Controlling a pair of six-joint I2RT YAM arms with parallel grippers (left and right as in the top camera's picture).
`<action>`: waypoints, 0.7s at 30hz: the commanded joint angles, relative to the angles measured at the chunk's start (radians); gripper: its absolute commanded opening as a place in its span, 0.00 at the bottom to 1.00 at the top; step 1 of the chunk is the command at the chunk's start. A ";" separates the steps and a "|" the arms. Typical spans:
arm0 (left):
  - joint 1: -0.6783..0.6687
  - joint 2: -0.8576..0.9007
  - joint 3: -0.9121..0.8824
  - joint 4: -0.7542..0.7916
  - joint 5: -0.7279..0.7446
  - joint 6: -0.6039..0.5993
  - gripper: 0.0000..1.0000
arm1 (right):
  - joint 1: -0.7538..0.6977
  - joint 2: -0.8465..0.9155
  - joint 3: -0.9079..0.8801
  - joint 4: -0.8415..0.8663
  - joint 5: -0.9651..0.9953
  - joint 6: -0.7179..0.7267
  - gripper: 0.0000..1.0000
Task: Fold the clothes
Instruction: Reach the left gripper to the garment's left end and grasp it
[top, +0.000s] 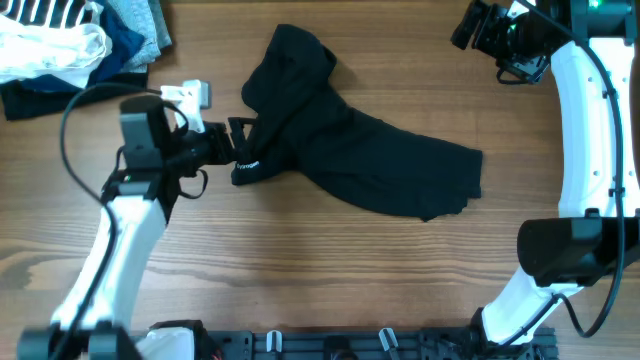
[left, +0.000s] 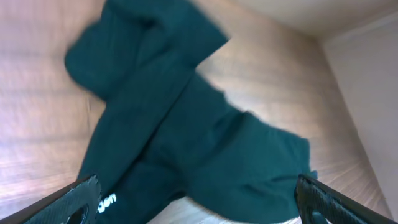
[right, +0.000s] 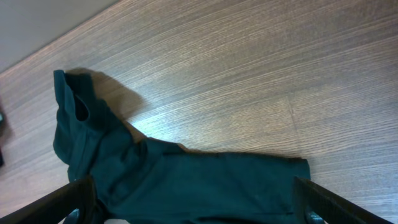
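Note:
I should keep lowering my open left gripper until my fingers are on both sides of the fabric (top: 252, 167) next to the white logo, because the dark green garment's logo edge (top: 240, 179) lies free below the gripper.
The clothes (top: 370, 150) are one dark green garment lying crumpled across the middle of the wooden table, with a bunched part toward the back left and a flatter part reaching right. A small white logo (top: 247, 165) shows at its left edge. My left gripper (top: 243, 147) stands open above that left edge, its jaws still higher than the fabric by the logo (left: 107, 202). In the left wrist view the garment (left: 186, 137) lies below the open fingers (left: 74, 199), and nothing is pinched. My right gripper (top: 468, 32) hangs open at the back right, apart from the garment (right: 186, 180).
A heap of white, striped, light-blue and navy garments (top: 70, 40) lies at the back left corner. Bare wood (top: 330, 270) runs along the front of the table, and the arm bases sit at the front edge.

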 joint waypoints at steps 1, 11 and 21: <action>-0.019 0.109 0.009 0.001 -0.016 -0.016 1.00 | 0.000 0.012 -0.004 0.003 -0.012 0.007 1.00; -0.166 0.223 0.010 -0.043 -0.466 -0.039 1.00 | 0.000 0.012 -0.004 0.008 -0.012 0.007 1.00; -0.207 0.315 0.009 -0.063 -0.658 -0.004 1.00 | 0.000 0.012 -0.004 0.007 -0.011 0.007 1.00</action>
